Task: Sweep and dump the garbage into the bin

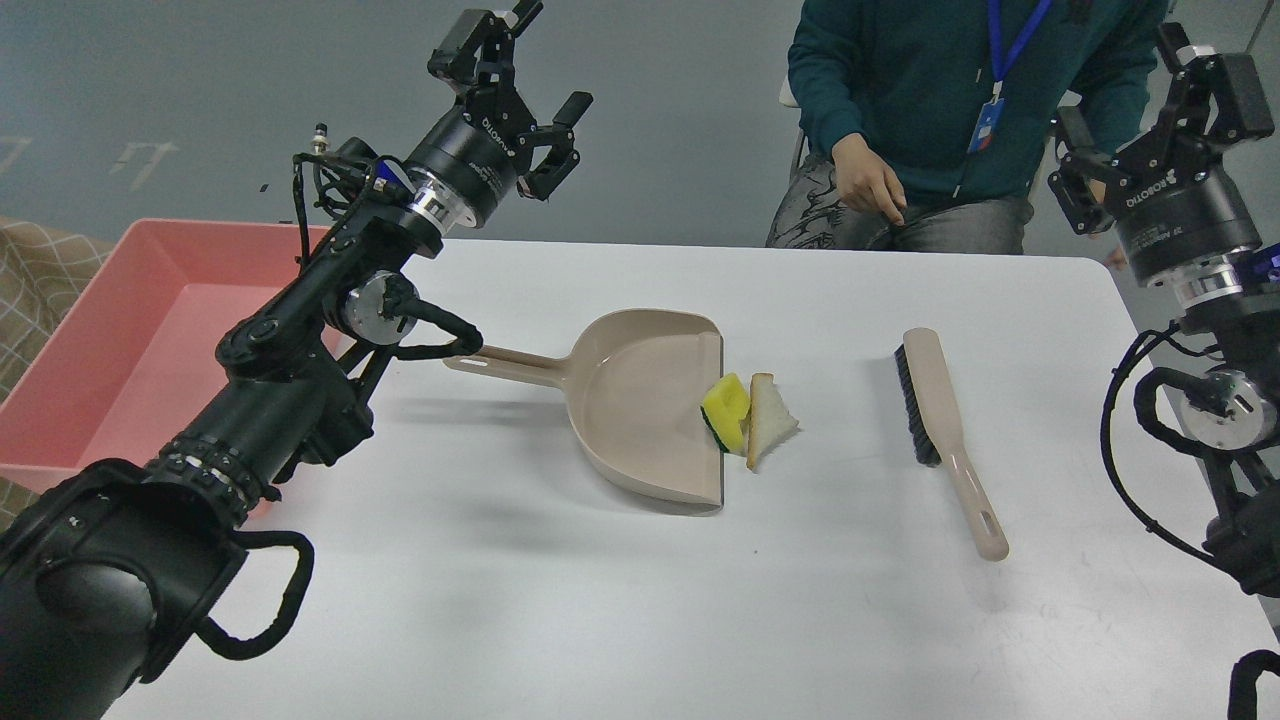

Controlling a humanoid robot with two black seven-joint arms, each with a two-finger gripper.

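My gripper will sweep, and the bread slice [769, 420] will push the sponge in, because the slice leans against the yellow sponge [726, 412] at the dustpan's edge.
A yellow sponge [727, 407] with a dark green layer sits at the open lip of the beige dustpan [640, 400], and a triangular bread slice [769, 420] leans against its right side on the white table. The pink bin [120, 340] stands on the table's left end. A beige brush [945, 430] with black bristles lies to the right of the garbage. My left gripper [530, 95] is raised above the table's far left, open and empty. My right gripper [1150, 120] is raised at the far right, also open and empty.
A person in a green sweater [900, 90] sits behind the table's far edge, one hand [870, 180] near the table. The dustpan's handle [510, 365] points left toward my left arm. The white table [620, 600] spans the front.
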